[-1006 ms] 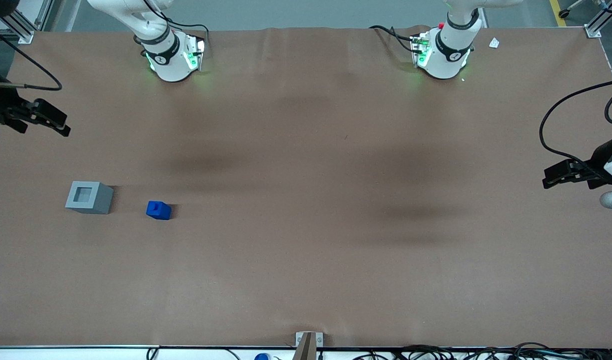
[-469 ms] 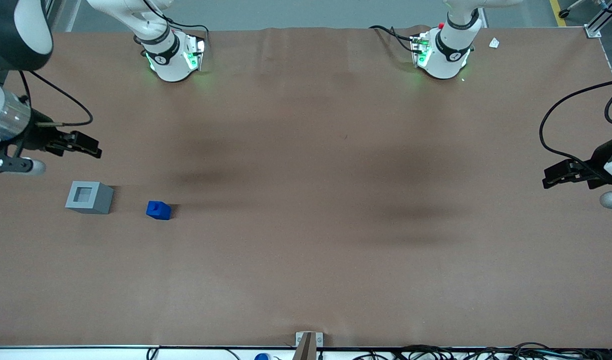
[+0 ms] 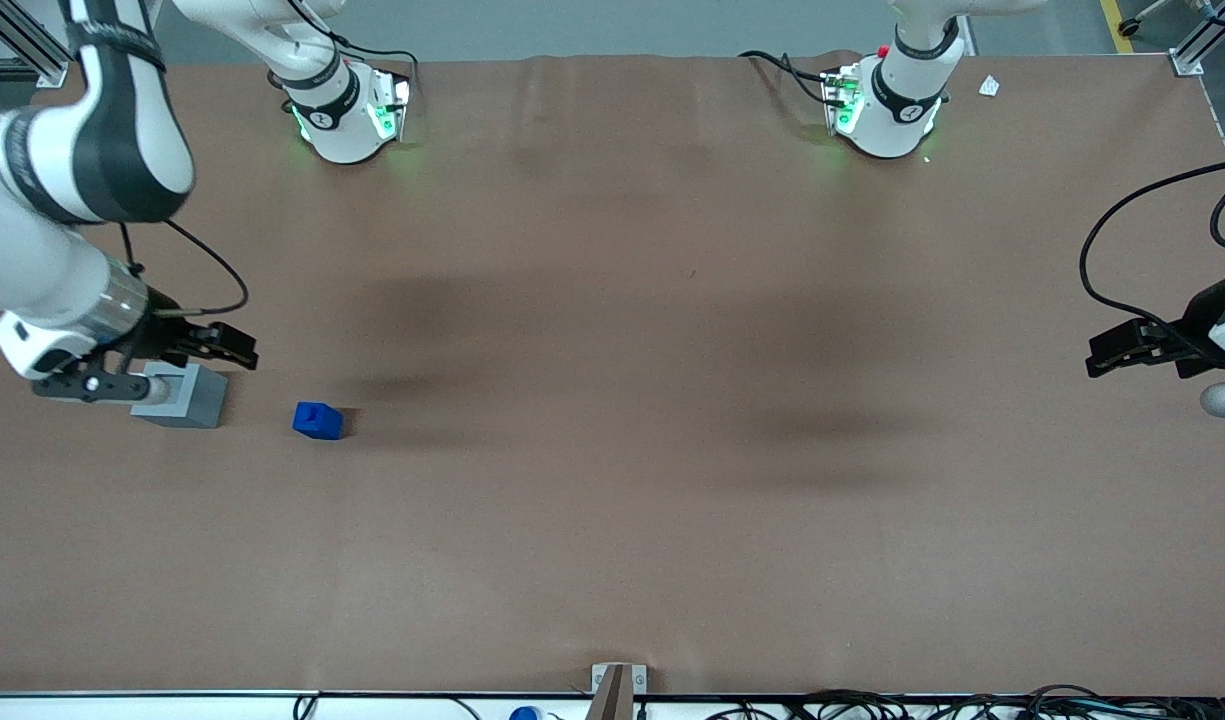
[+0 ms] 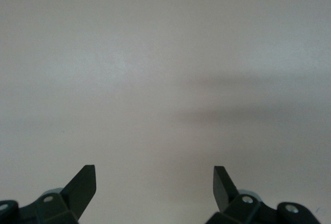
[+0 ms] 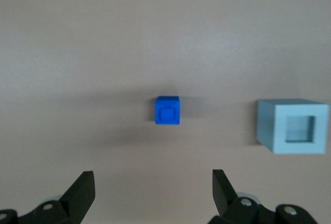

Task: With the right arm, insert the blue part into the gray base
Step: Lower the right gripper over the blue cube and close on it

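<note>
The blue part (image 3: 317, 420) will stick up a good way when I insert it, because the bottom of the gray base's hollow (image 5: 299, 129) shows just below the base's rim.
The blue part (image 3: 318, 420) lies on the brown table with its stub up, toward the working arm's end. It also shows in the right wrist view (image 5: 167, 110). The gray base (image 3: 194, 398) stands beside it, nearer the table's end, partly covered by the right arm's wrist; its recess shows in the right wrist view (image 5: 293, 126). My right gripper (image 3: 234, 352) hangs above the table over the base's edge, apart from the blue part. It is open and empty, with wide-spread fingertips (image 5: 83, 185).
The two arm bases (image 3: 347, 115) stand at the table's edge farthest from the front camera. Cables (image 3: 922, 705) run along the near edge, with a small bracket (image 3: 617, 685) at its middle. Bare brown table surrounds the two blocks.
The right arm has swung in from the table's end toward the blocks, nearer the front camera. Its wrist now covers part of the gray base. The blocks have not moved.
</note>
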